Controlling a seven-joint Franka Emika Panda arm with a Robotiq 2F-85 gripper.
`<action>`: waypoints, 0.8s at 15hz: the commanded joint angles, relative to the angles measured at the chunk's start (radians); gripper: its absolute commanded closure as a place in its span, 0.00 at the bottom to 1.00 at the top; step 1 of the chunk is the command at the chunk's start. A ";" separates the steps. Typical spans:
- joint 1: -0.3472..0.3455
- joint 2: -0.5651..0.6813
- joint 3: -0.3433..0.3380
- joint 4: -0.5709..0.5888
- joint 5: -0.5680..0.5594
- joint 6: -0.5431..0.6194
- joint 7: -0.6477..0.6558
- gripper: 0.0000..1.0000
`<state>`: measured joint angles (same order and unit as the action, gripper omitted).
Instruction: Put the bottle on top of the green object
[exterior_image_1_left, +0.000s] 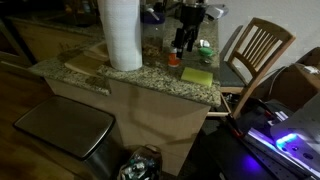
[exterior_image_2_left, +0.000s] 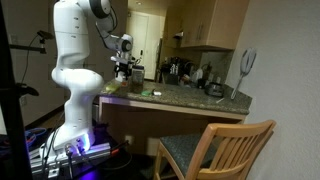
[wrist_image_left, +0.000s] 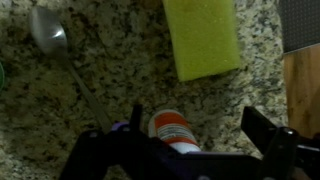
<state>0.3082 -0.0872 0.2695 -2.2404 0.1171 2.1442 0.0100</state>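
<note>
My gripper is still short of the bottle, too far toward the sponge. Next, I move outward and get the bottle's top (wrist_image_left: 186, 147) between the fingers before I close them.
The bottle (wrist_image_left: 172, 128) has a red-orange band and a pale top. It rests on the speckled granite counter (wrist_image_left: 120, 70). My gripper (wrist_image_left: 200, 125) is open just above the counter, and the bottle sits just beyond the fingers, not yet between them, close to the left one. In an exterior view the bottle (exterior_image_1_left: 173, 60) shows as a small orange spot under the gripper (exterior_image_1_left: 181, 47). A small dark green object (exterior_image_1_left: 205, 47) sits just beyond the gripper. Only a green sliver (wrist_image_left: 2, 75) shows at the left edge of the wrist view. The gripper (exterior_image_2_left: 125, 70) also shows over the counter's far end.
A flat yellow-green sponge (wrist_image_left: 203, 38) lies beside the bottle; it also shows in an exterior view (exterior_image_1_left: 197, 75). A metal spoon (wrist_image_left: 50, 35) lies to the left. A wooden board (wrist_image_left: 303, 85) is at the right. A tall white roll (exterior_image_1_left: 120, 35) stands on the counter. A wooden chair (exterior_image_1_left: 255, 50) stands by the counter.
</note>
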 joint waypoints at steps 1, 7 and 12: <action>-0.015 0.068 0.008 0.018 -0.046 0.076 0.050 0.00; -0.012 0.036 0.005 0.017 -0.026 0.080 0.023 0.00; -0.012 0.031 0.007 0.042 -0.030 0.069 0.035 0.00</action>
<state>0.3033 -0.0573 0.2695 -2.2007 0.0866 2.2153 0.0453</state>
